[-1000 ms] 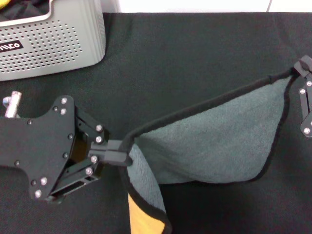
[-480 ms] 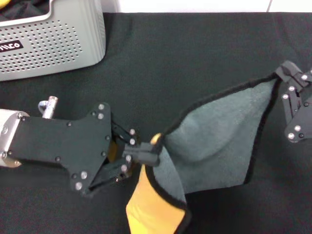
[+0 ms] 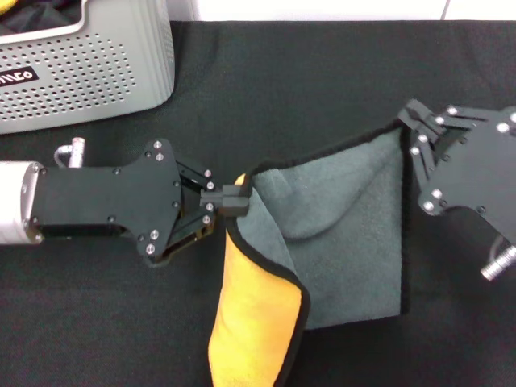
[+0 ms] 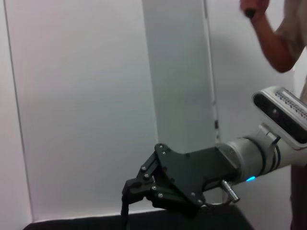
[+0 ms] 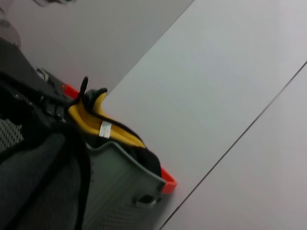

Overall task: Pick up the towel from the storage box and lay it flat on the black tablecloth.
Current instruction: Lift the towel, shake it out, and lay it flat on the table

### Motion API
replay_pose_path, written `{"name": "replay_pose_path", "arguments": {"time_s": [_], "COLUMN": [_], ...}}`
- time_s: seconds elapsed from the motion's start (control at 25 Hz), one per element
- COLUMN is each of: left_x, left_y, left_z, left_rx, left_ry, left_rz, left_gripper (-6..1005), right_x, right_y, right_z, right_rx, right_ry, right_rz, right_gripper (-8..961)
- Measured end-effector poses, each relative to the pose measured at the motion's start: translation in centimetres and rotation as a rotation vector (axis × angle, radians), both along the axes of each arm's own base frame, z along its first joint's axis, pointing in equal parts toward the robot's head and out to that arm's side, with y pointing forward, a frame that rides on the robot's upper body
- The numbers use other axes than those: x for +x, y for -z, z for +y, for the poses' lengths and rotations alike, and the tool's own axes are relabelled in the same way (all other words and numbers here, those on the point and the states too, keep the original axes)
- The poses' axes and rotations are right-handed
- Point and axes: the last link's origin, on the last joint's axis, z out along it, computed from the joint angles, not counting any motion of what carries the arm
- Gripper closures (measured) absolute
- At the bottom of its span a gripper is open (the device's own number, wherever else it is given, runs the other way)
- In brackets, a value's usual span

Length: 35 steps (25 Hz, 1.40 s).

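I should pull the towel's corner away from my right gripper, toward the storage box (image 3: 121, 85), with my left gripper, as the towel sags and folds over below it.
The towel (image 3: 347, 226) is held by two corners over the black tablecloth (image 3: 306, 72), grey-green side up. Its top edge sags between the grippers. My left gripper (image 3: 235, 197) is shut on the left corner, where the towel folds over and shows its yellow-orange side (image 3: 250, 322). My right gripper (image 3: 407, 121) is shut on the right corner; the left wrist view shows this gripper (image 4: 128, 188) with a black towel edge (image 4: 124, 213) hanging from it. The towel's lower part seems to rest on the cloth. The storage box (image 3: 81, 72) stands at the far left.
The storage box (image 5: 120, 191) holds more yellow and black cloth (image 5: 96, 120). A person's arm (image 4: 273, 33) shows beyond the table in the left wrist view. The tablecloth's far edge meets a white surface (image 3: 322, 8).
Both grippers have moved toward each other, and the left one also farther from me. The stretched top edge of the towel has slackened, and more yellow-orange underside shows at the left fold.
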Motion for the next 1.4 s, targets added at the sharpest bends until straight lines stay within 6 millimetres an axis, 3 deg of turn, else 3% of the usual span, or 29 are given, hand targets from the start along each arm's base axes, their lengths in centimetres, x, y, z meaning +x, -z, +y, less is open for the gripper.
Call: {"name": "replay_pose_path", "arguments": {"time_s": [0.16,0.4,0.76,1.2,1.4], "left_x": [-0.2,-0.1,0.7,1.1,1.7], "left_y": [-0.4,-1.5,-1.6,-2.0,-2.3], "left_z": [0.4,0.2,-0.6,-2.0,-2.4], "left_rx": [0.031,0.073,-0.019,-0.063,-0.071], "left_ry": [-0.011,-0.012,-0.014,0.045,0.086], "left_rz": [0.01,-0.039,-0.091,-0.113,-0.118], "left_gripper": [992,992,992,993,993], "right_x": [-0.2,-1.1,-2.9,-4.8,-5.5], "right_y": [0.2,-1.7,-4.1,-3.3,-3.7], "right_z": [0.8,1.1,0.7,-1.9,-2.0], "right_rx": [0.001,0.044,0.055,0.066,0.093], "right_ry": [-0.004,-0.024,-0.03,-0.042,-0.033], "right_rz": [-0.002,0.021,0.059,-0.025,-0.033], "right_gripper": [947,947,947,947,947]}}
